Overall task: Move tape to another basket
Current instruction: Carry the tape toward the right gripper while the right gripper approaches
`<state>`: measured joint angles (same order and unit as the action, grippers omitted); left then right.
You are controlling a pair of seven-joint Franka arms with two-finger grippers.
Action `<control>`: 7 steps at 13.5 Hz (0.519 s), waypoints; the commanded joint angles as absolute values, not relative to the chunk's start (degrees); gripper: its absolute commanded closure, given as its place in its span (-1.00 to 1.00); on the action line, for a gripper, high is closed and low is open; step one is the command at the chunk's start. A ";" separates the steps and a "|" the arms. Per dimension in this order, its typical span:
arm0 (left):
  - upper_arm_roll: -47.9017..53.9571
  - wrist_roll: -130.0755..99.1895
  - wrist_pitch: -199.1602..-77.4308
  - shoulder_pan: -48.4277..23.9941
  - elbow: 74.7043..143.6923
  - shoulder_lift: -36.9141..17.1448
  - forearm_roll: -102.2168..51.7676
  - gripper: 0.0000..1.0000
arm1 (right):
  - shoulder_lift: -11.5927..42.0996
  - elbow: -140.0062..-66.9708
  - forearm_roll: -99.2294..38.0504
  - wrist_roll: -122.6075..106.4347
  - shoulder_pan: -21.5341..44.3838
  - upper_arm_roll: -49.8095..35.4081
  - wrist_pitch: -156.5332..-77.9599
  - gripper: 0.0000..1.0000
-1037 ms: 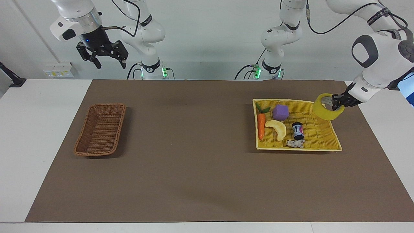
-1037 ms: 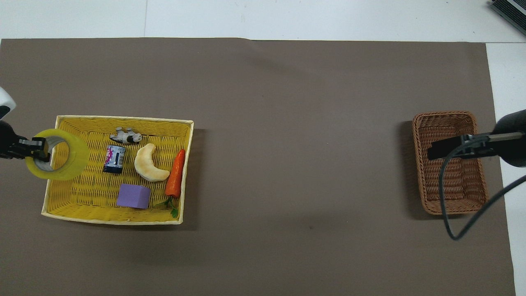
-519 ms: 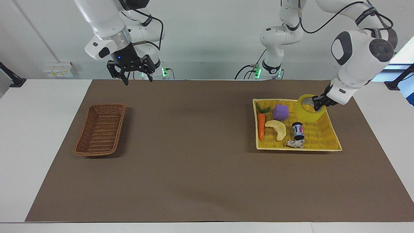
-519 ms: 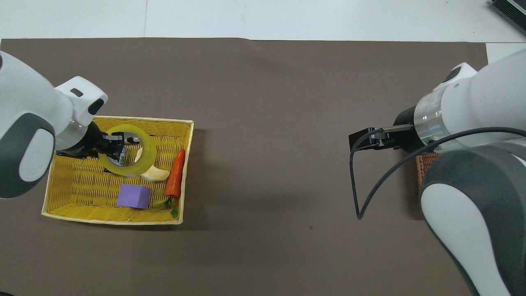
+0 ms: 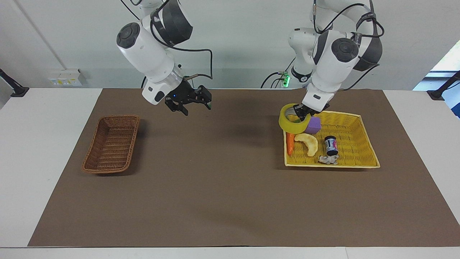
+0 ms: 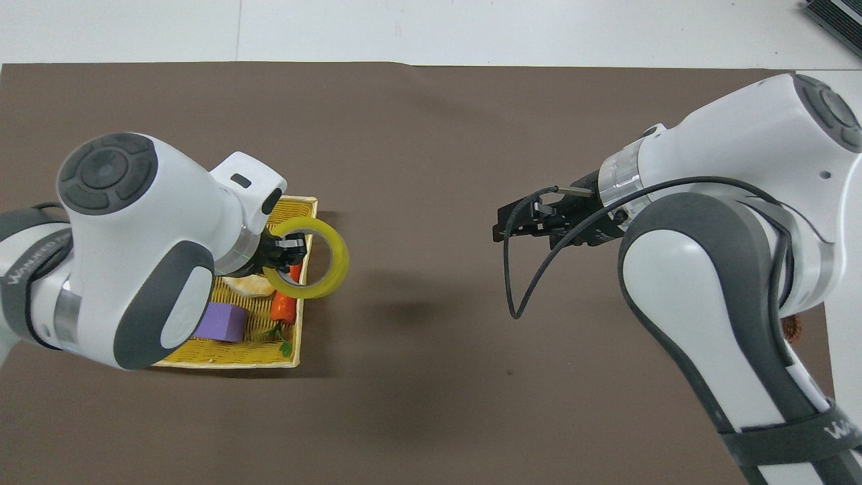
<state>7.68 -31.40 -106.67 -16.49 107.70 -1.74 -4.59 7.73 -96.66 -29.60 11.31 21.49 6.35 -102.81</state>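
Note:
My left gripper is holding the tape far from the brown wicker basket point(image 5: 111, 144). So my right gripper should meet the tape halfway and grab its free rim point(image 6: 340, 259).
The yellow roll of tape point(image 5: 289, 126) hangs in the air, with my left gripper point(image 5: 300, 112) shut on its rim. It is over the edge of the yellow woven basket point(image 5: 360, 116) that faces the right arm's end of the table, above the carrot's pointed end. From overhead the tape point(image 6: 339, 263) sticks out past that edge, my left gripper point(image 6: 288, 246) at its ring. The brown wicker basket point(image 5: 111, 144) stands at the right arm's end, with nothing in it. My right gripper point(image 5: 196, 107) is open and hovers over the bare mat between the two baskets, also in the overhead view point(image 6: 502, 227).
In the yellow basket point(image 6: 229, 362) lie a purple cube point(image 5: 313, 125), a carrot point(image 5: 289, 143), a pale crescent pastry point(image 5: 308, 143), a small can point(image 5: 331, 145) and a toy animal point(image 5: 328, 159). A brown mat point(image 5: 222, 187) covers the table.
My left gripper has carried the tape across the yellow basket toward the table's middle. My right arm has swung from the brown basket's end toward the middle and come lower.

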 commanded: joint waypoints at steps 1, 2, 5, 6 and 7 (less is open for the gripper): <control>6.59 -38.55 -112.65 -23.27 109.25 -3.41 -5.71 1.00 | 8.43 -97.91 -32.78 16.15 25.56 6.33 -107.99 -1.00; 6.59 -41.63 -115.29 -25.81 109.25 -5.08 -5.71 1.00 | 8.79 -98.26 -32.78 17.74 26.88 6.33 -109.93 -1.00; 6.59 -45.17 -118.30 -30.13 109.16 -6.24 -6.32 1.00 | 8.70 -100.28 -32.78 17.32 27.16 6.33 -110.13 -1.00; 6.68 -46.39 -118.56 -31.36 108.99 -6.24 -7.37 1.00 | 8.79 -100.81 -32.78 17.05 27.07 6.33 -110.04 -1.00; 6.68 -46.75 -119.00 -31.81 108.72 -6.24 -7.82 1.00 | 8.79 -101.51 -32.87 15.75 27.07 6.33 -109.78 -1.00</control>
<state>7.80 -45.48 -117.98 -30.21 109.11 -7.14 -6.33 9.43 -99.31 -31.22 17.40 27.54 6.41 -109.08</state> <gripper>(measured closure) 0.784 0.000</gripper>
